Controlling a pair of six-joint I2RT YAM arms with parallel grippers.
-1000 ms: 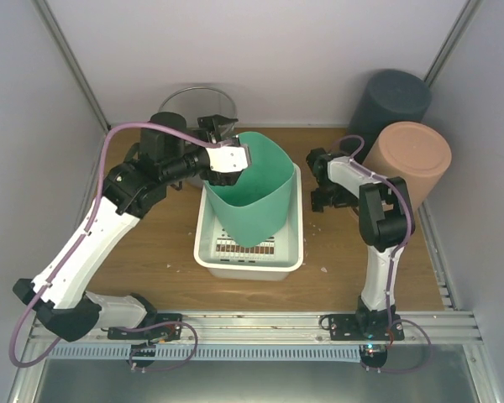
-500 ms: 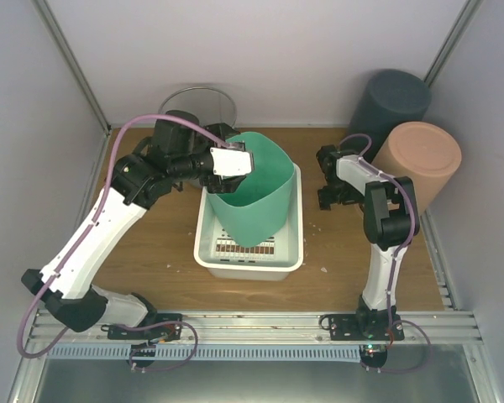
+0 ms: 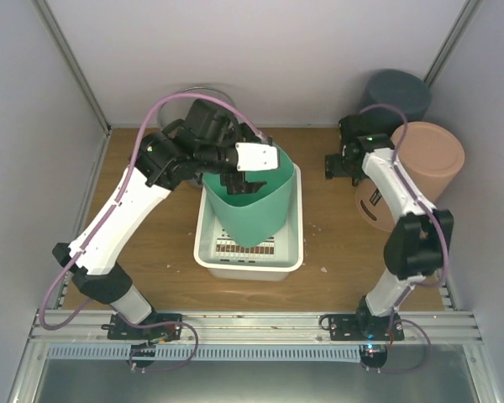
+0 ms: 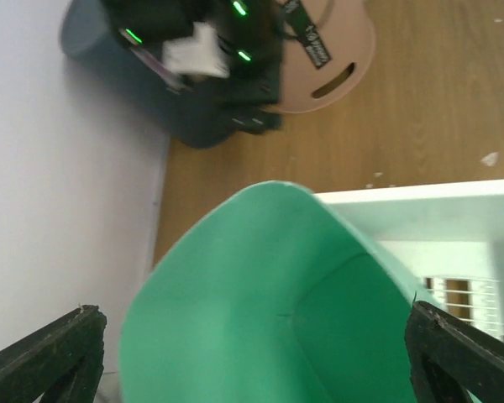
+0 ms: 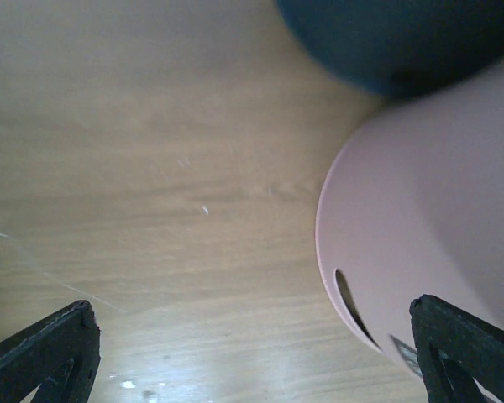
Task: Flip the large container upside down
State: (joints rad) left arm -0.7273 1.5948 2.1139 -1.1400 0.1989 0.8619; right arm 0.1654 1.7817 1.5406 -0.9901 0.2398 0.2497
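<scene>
The green container's opening (image 4: 277, 315) is between my left gripper's fingers. Next, I move them to the container's front rim (image 3: 258, 203) before I lift the container clear of the white tray.
A tall green container (image 3: 250, 210) stands open side up in a white slotted tray (image 3: 208, 252); it takes up the lower middle of the left wrist view (image 4: 260, 311). My left gripper (image 3: 245, 180) hangs open over its mouth, fingers (image 4: 55, 357) wide, holding nothing. A pink container (image 3: 416, 172) and a dark grey one (image 3: 395, 92) stand closed side up at the back right. My right gripper (image 3: 338, 164) is open and empty just left of the pink container (image 5: 437, 243), whose handle slot faces it.
A round metal object (image 3: 185, 91) sits at the back left, mostly hidden by the left arm. Cell walls close off the back and both sides. Small white crumbs (image 3: 323, 269) lie on the wooden table (image 3: 151, 252) right of the tray.
My left gripper has swung right, from the green container's left rim to over its opening. My right arm has risen and moved back, uncovering the pink container's side.
</scene>
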